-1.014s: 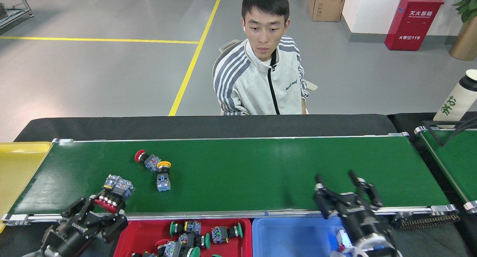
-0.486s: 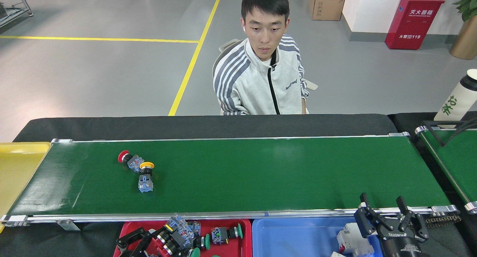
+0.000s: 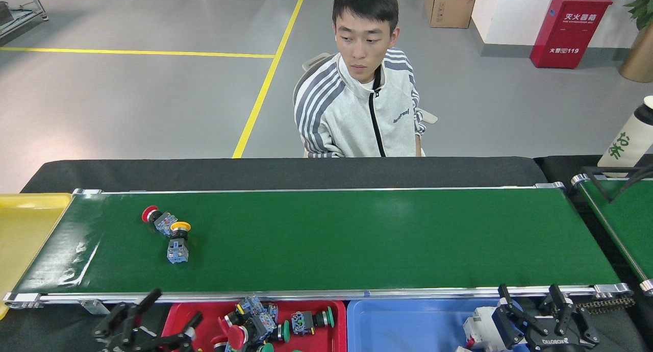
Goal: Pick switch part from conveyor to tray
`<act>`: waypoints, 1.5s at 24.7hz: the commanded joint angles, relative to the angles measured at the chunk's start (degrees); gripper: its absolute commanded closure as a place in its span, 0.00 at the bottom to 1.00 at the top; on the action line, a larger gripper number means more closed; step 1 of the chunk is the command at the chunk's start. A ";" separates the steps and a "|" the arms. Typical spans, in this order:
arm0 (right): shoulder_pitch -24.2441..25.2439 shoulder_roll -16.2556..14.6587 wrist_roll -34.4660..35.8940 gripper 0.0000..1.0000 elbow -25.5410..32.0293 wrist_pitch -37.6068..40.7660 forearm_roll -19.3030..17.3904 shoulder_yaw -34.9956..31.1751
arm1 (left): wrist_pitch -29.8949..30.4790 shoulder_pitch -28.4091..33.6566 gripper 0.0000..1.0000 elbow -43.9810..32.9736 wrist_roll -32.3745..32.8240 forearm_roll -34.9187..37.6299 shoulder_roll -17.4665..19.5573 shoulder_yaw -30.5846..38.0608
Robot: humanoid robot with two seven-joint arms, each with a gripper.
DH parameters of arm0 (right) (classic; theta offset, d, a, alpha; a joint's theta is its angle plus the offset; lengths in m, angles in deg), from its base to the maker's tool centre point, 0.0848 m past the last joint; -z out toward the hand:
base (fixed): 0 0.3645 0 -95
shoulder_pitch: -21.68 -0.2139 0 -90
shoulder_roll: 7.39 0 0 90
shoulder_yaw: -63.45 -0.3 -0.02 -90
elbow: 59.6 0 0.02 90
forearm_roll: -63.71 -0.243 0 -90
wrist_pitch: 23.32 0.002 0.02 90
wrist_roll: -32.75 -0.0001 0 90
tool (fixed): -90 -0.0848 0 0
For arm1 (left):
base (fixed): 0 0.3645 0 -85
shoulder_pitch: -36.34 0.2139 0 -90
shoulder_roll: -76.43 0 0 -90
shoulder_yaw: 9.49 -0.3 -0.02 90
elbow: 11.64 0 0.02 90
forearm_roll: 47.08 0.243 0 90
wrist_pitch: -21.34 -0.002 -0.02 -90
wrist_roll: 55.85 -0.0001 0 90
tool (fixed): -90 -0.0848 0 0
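The yellow-capped switch part [image 3: 178, 243] only touches the red-capped one at its edge [image 3: 171, 230], so the yellow-capped switch part will come away by itself when the robot lifts it.
Two switch parts lie touching on the left of the conveyor [image 3: 357, 240]: one with a red cap [image 3: 155, 219] and one with a yellow cap [image 3: 178, 240]. The red tray [image 3: 201, 311] below the belt's near rail holds several switch parts, among them a red-capped one [image 3: 245, 329]. My left gripper [image 3: 166, 319] hangs open just left of that tray, nothing between its fingers. At the bottom right my right gripper [image 3: 533, 303] stands open, empty, beside the blue tray [image 3: 403, 324].
A person sits behind the conveyor at its middle. A yellow bin [image 3: 23, 229] adjoins the belt's left end. A second green belt [image 3: 625, 219] lies at the right. A white part [image 3: 479, 329] rests in the blue tray.
My left gripper let go of the red-capped switch part into the red tray and drew back left, open. The two parts on the belt drifted left. The right gripper shifted slightly lower.
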 commanded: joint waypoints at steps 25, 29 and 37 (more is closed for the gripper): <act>0.65 -0.47 -1.22 0.00 1.72 2.40 -0.08 1.48 | -26.39 -23.97 0.01 30.50 2.95 4.94 9.60 -4.27; 0.65 -0.47 -1.22 0.00 1.72 2.75 -0.08 1.56 | -26.74 -27.84 0.01 35.60 2.77 4.94 10.04 -4.54; 0.56 -0.47 -1.66 0.00 1.72 5.03 -0.08 1.56 | -28.94 -32.49 0.02 40.96 2.16 5.03 10.13 -6.73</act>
